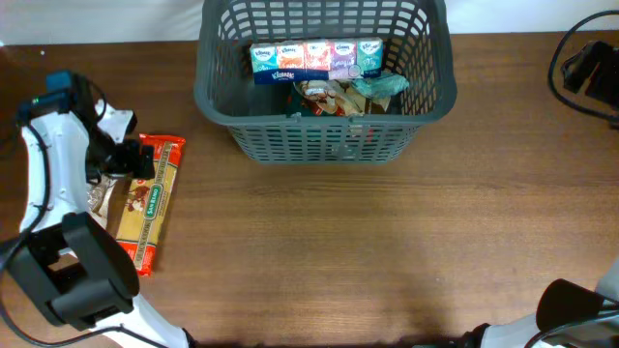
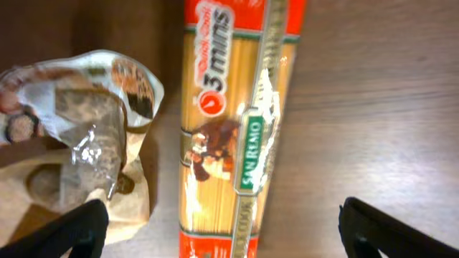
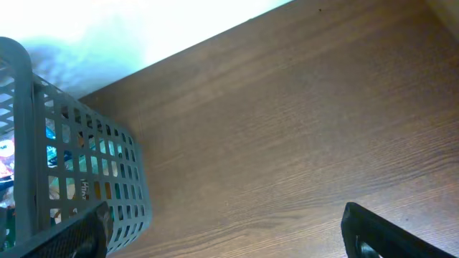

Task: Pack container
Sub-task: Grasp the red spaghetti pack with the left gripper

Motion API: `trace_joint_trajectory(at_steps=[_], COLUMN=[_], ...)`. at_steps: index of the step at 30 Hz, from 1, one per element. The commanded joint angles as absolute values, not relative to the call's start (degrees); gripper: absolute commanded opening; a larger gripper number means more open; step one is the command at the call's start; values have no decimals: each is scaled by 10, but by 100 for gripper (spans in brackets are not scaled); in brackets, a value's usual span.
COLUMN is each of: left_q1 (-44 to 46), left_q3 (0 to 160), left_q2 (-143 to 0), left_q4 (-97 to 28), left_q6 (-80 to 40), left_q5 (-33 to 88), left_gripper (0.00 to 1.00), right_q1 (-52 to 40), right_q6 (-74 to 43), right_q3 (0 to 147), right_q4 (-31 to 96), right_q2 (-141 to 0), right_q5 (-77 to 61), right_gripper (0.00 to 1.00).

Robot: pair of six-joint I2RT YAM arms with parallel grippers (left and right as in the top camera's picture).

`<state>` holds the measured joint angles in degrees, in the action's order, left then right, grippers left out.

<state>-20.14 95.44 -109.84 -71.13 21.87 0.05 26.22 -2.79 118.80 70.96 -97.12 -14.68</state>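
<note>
The left gripper's open fingers are in line with the spaghetti packet's narrow width [image 2: 228, 150], so the left gripper keeps going down until they are on both sides of its white label [image 2: 214, 61], and then closes.
The dark grey lattice basket [image 1: 224, 97] stands at the back middle of the table. It holds a row of Kleenex packs [image 1: 316, 58] and some snack packets [image 1: 334, 95]. A red and yellow spaghetti packet [image 1: 147, 208] lies at the left. In the left wrist view the spaghetti packet [image 2: 229, 107] lies between my fingers. My left gripper [image 2: 226, 233] is open, just above it, touching nothing. A brown and clear snack bag [image 2: 79, 143] lies beside the packet. My right gripper [image 3: 229, 233] is open and empty over bare table, with the basket [image 3: 79, 165] at its left.
The snack bag [image 1: 100, 198] is partly under my left arm [image 1: 58, 145]. My right gripper and its cable [image 1: 588, 72] show at the back right. Part of my right arm [image 1: 578, 307] shows at the front right corner. The wooden table [image 1: 368, 242] spreads in front of the basket.
</note>
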Motion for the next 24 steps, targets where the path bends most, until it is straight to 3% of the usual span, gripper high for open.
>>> trace_joint_trajectory(at_steps=[1, 24], left_q1=[-206, -200], left_q3=[921, 800], left_q2=[-1080, -1140], left_q4=[-687, -533], left_q6=[241, 236], left_q5=[14, 17], left_gripper=[98, 93], right_q1=[263, 263], right_q6=[-29, -29], right_q3=[1184, 1184], right_q4=[710, 710], right_q2=[-970, -970], right_q5=[-152, -152], right_gripper=[99, 99])
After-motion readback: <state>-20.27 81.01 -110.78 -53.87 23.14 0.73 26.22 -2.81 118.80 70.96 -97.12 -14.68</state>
